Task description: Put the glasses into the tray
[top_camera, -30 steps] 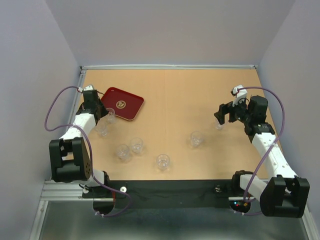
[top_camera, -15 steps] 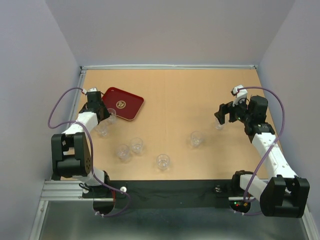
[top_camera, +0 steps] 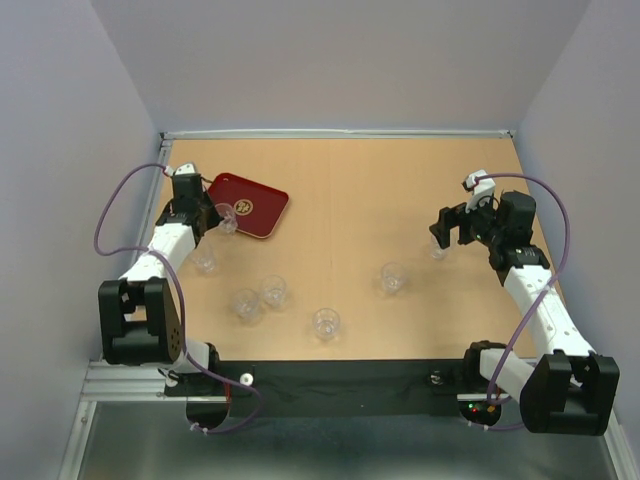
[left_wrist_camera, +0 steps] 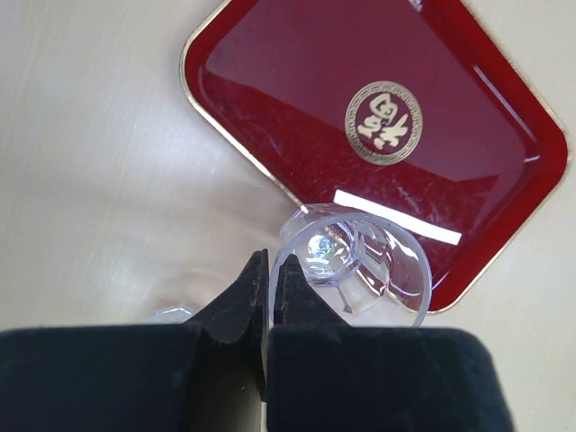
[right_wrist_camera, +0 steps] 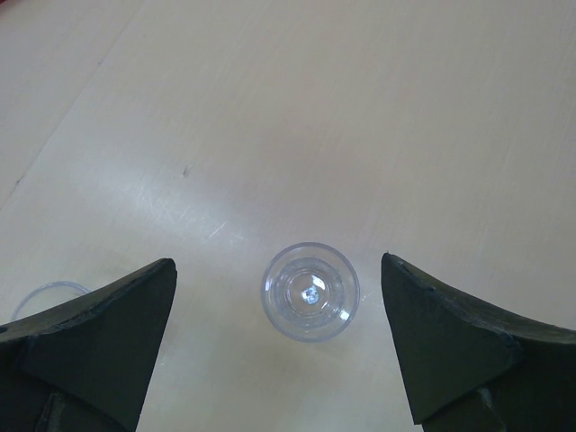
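Note:
The robot's left gripper has the glass hanging base down [top_camera: 229, 221] and the tray's far corner [top_camera: 228, 183] is empty, so it should go on to that corner and let go once the glass's base sits inside.
The dark red tray [top_camera: 258, 195] with its gold emblem lies at the far left; it also fills the top of the left wrist view [left_wrist_camera: 297, 99]. My left gripper [top_camera: 216, 214] [left_wrist_camera: 268, 266] is shut on the rim of one clear glass [top_camera: 228, 218] [left_wrist_camera: 355, 261], held tilted over the tray's near edge. My right gripper [top_camera: 441, 234] [right_wrist_camera: 277, 264] is open above another glass [top_camera: 437, 248] [right_wrist_camera: 310, 291], which stands upright on the table between its fingers. Several more glasses stand loose: [top_camera: 206, 259], [top_camera: 245, 303], [top_camera: 273, 291], [top_camera: 325, 322], [top_camera: 393, 277].
The table has walls on the left, right and far sides. A glass rim shows at the left edge of the right wrist view [right_wrist_camera: 43, 294]. Part of another glass shows beside my left fingers [left_wrist_camera: 171, 313].
My left gripper has lifted its glass and moved it toward the far side, from beside the tray to over the tray's near edge. The right arm has not moved.

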Controlling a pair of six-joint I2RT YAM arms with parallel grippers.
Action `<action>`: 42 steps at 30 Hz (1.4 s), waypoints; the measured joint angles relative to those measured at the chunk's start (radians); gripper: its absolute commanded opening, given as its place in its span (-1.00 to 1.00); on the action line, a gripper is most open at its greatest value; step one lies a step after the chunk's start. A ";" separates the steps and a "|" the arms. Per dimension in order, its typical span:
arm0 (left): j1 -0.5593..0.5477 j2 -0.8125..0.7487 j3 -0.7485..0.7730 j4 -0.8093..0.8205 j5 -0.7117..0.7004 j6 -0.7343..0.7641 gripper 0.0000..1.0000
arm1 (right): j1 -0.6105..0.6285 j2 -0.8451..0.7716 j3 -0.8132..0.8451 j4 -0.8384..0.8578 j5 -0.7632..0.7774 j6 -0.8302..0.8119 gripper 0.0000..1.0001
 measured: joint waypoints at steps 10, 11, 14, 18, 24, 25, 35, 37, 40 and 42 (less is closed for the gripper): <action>0.000 0.145 0.205 0.005 0.043 0.003 -1.00 | 0.000 0.000 0.000 -0.001 0.002 -0.004 1.00; 0.000 0.167 0.227 0.003 0.045 0.004 -1.00 | 0.000 0.000 0.000 -0.002 0.002 -0.004 1.00; 0.003 0.257 0.311 0.009 0.048 0.005 -1.00 | 0.000 0.000 0.000 -0.002 0.002 -0.007 1.00; 0.003 0.385 0.422 0.009 0.054 0.005 -1.00 | 0.000 0.000 0.000 -0.002 0.002 -0.008 1.00; 0.007 0.513 0.528 -0.019 0.048 0.005 -1.00 | 0.000 0.000 0.000 -0.003 0.002 -0.010 1.00; 0.008 0.529 0.546 -0.026 0.042 0.005 -0.99 | 0.000 0.000 0.000 -0.003 0.002 -0.010 1.00; 0.009 0.610 0.681 -0.089 -0.015 0.016 0.29 | 0.000 -0.001 0.000 -0.003 0.002 -0.011 1.00; 0.009 0.610 0.702 -0.102 -0.017 0.018 0.40 | 0.000 -0.002 0.000 -0.003 0.002 -0.011 1.00; 0.009 0.604 0.724 -0.105 -0.016 0.018 0.50 | 0.000 -0.002 0.000 -0.003 0.002 -0.011 1.00; 0.009 0.572 0.718 -0.110 -0.014 0.021 0.57 | 0.000 -0.002 0.000 -0.003 0.002 -0.012 1.00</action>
